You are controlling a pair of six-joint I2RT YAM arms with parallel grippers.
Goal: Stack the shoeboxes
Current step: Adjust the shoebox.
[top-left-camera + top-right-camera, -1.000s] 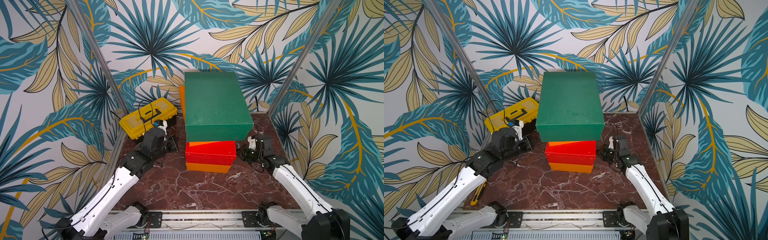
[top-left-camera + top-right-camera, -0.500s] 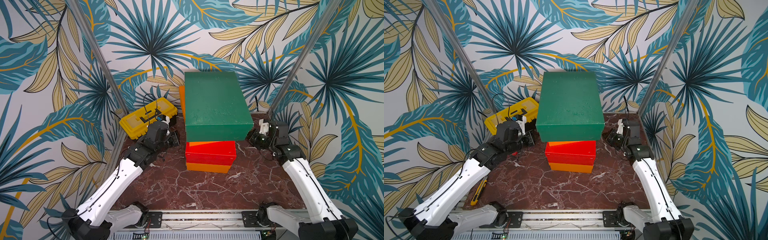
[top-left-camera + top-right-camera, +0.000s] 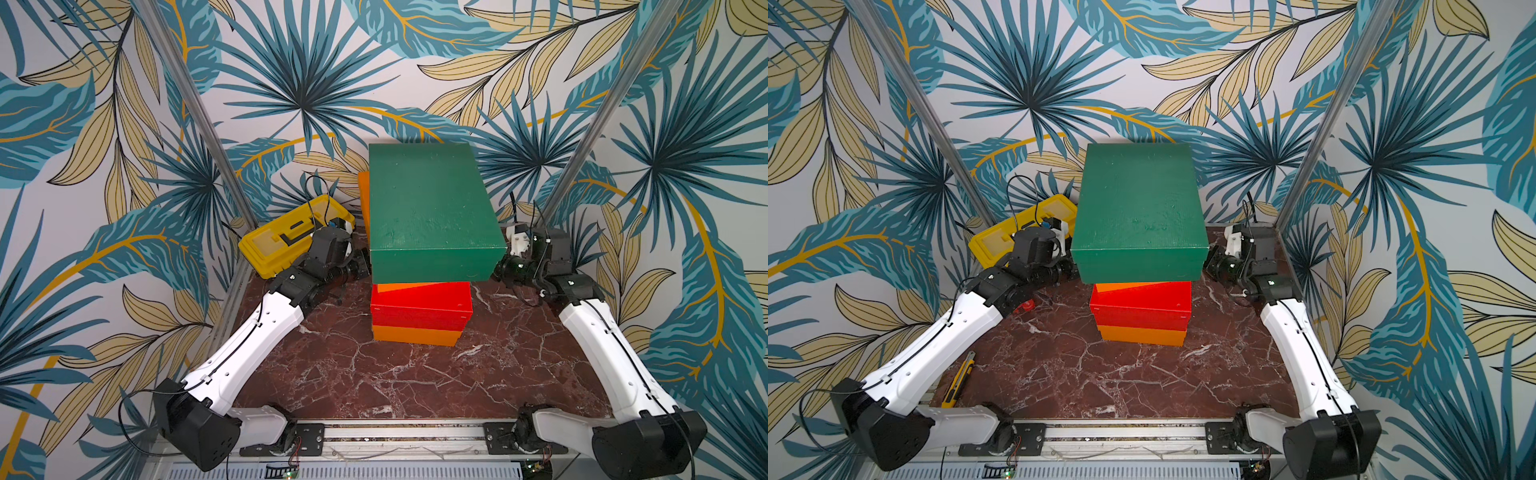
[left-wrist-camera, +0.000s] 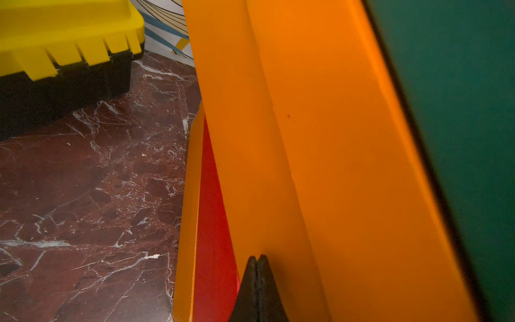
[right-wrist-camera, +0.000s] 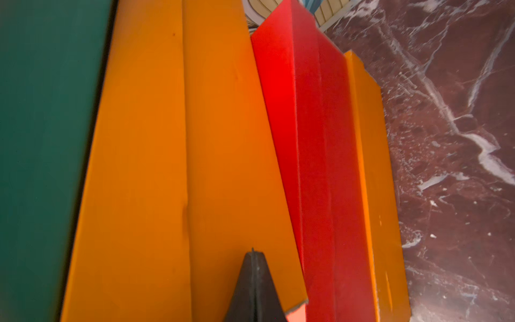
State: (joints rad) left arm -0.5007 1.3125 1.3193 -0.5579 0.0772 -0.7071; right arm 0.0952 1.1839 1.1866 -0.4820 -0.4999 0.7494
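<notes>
The upper orange box is crooked and sits too far back on the red box [image 3: 428,293], so my right gripper should pull its side [image 5: 244,214] forward together with my left gripper.
The shoeboxes form one stack in both top views: an orange box [image 3: 415,335] on the marble, a red box [image 3: 419,305] on it, a second orange box [image 3: 363,195] turned slightly askew above that, and a dark green box [image 3: 428,208] on top. My left gripper [image 4: 257,257] is shut and empty, its tips at the left side wall of the upper orange box [image 4: 320,139]. My right gripper [image 5: 253,251] is shut and empty, its tips at that box's right side wall [image 5: 217,139]. The green box's overhang hides both sets of tips from above.
A yellow toolbox [image 3: 286,237] with a black handle stands at the back left, just behind my left wrist. A yellow utility knife [image 3: 959,378] lies near the front left edge of the marble table [image 3: 415,374]. Patterned walls close in the sides and back.
My left arm has moved in at the same height, and my right arm has risen from beside the red box to the upper orange box, just under the green one. The stack has not visibly shifted. Both grippers stayed shut.
</notes>
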